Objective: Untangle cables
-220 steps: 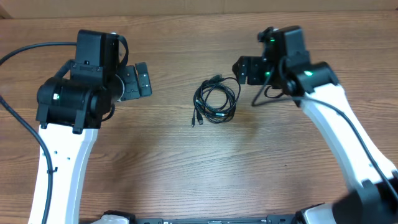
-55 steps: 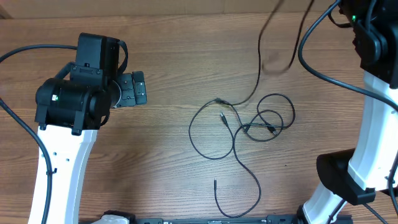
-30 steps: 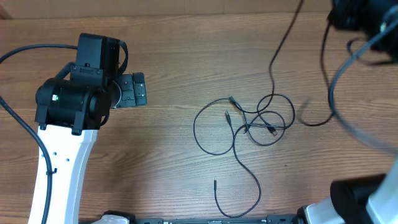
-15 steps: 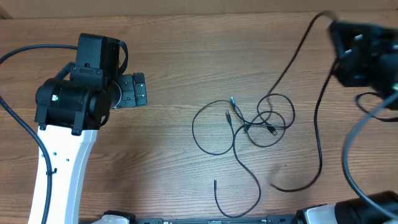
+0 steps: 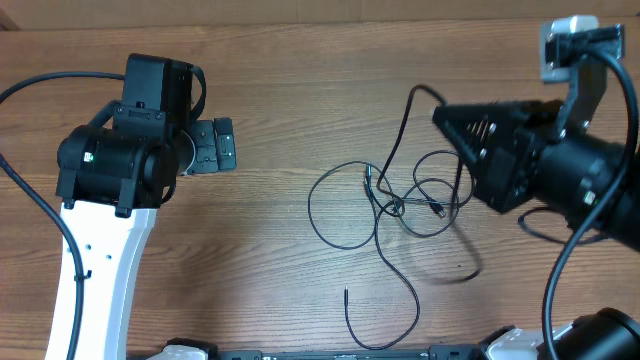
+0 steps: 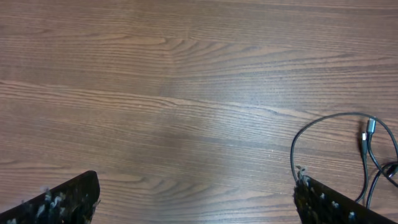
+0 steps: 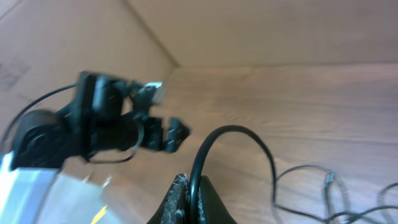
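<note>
The cable in my right gripper hangs over the other tangled cables (image 5: 397, 207). So next my right gripper swings it far away from them and puts it down apart from them.
The cables (image 5: 420, 196) lie as thin black loops in a loose tangle right of the table's middle. One wide loop (image 5: 338, 206) spreads to the left, and a tail (image 5: 400, 285) curls toward the front edge. My right gripper (image 5: 442, 115) hangs above the tangle's right side, shut on one cable (image 7: 231, 129). That cable arcs out of the right gripper (image 7: 189, 188) and drops to the tangle. My left gripper (image 5: 222, 143) stands open and empty to the left of the cables. In the left wrist view the left gripper (image 6: 196, 193) is over bare wood, with a loop and plug (image 6: 370, 124) at the right edge.
A cardboard wall (image 7: 261, 31) closes off the far side of the wooden table (image 5: 270, 260). The left arm's thick black lead (image 5: 40, 85) curves over the table's left edge. The right arm's bulk (image 5: 570, 170) fills the right side of the overhead view.
My right gripper has swung from the far right corner down and left toward the tangle, still holding its cable. The loose hanging length swept across the right side. The left arm stayed put.
</note>
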Action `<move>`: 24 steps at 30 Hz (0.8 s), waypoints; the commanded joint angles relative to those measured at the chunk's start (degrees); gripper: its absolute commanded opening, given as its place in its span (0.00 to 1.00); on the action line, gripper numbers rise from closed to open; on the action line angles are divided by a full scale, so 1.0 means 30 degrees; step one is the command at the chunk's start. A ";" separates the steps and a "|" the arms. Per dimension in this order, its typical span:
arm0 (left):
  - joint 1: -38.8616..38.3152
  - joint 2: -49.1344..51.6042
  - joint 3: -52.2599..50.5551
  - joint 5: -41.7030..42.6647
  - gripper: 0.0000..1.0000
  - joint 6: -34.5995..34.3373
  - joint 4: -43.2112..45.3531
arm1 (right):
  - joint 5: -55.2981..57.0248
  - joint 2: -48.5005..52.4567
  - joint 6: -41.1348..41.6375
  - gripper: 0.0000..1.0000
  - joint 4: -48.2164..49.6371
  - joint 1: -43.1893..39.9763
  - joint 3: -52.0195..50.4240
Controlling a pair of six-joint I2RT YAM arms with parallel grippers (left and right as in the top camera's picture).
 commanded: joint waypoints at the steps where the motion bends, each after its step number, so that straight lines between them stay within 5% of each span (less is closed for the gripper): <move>1: -0.0022 -0.0357 0.0430 0.0226 1.00 0.0284 -0.0146 | -0.0299 -0.0109 0.1384 0.04 0.0087 0.1428 0.0153; 8: -0.0022 -0.0357 0.0430 0.0233 1.00 0.0277 -0.0138 | 0.2412 -0.0765 0.1698 0.04 0.0969 0.4051 0.0160; 12: -0.0022 -0.0357 0.0430 0.0226 1.00 0.0277 -0.0138 | 0.6608 -0.1107 -0.2113 0.04 0.3366 0.4058 0.0153; 17: -0.0022 -0.0357 0.0430 0.0233 1.00 0.0277 -0.0153 | 1.7376 -0.0678 -0.7730 0.04 0.9836 0.3687 0.0153; 24: -0.0022 -0.0357 0.0430 0.0226 1.00 0.0277 -0.0146 | 1.8717 0.1326 -1.4768 0.04 1.7041 0.0372 0.0153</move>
